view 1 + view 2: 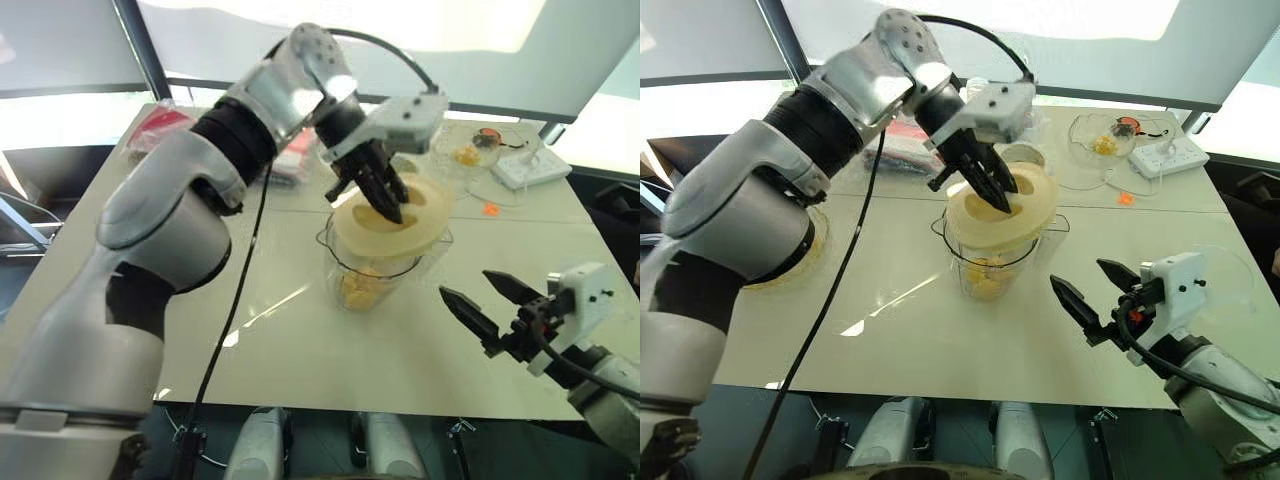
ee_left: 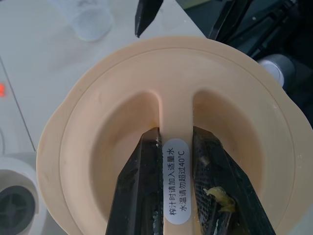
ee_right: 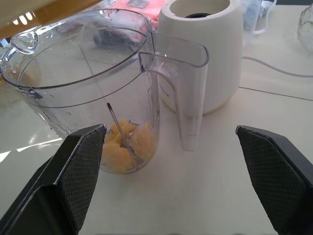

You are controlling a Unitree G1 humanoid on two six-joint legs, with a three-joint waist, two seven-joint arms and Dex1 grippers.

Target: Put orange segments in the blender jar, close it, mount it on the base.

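My gripper will lift the jar with the pale-yellow round lid staying seated and riding along, since that lid matches the jar's round opening (image 3: 78, 48).
The clear blender jar (image 1: 375, 275) stands mid-table with its handle (image 3: 188, 98) toward my right gripper. Orange segments (image 3: 124, 147) lie in a small pile at its bottom. My left gripper (image 2: 175, 134) is shut on the centre rib of a pale-yellow round lid (image 1: 400, 215), which hangs tilted just over the jar's mouth; I cannot tell whether it touches the rim. The cream-white base (image 3: 200, 54) stands right behind the jar, with its dark socket facing up. My right gripper (image 1: 468, 285) is open, low over the table at the front right of the jar, pointing at it.
A scalloped clear bowl (image 1: 465, 150) with a few orange pieces sits at the back right, beside a white power strip (image 1: 530, 165). A tiny orange scrap (image 1: 490, 209) lies near them. A red packet (image 1: 160, 125) is at the back left. The table's front edge (image 1: 400, 410) is close.
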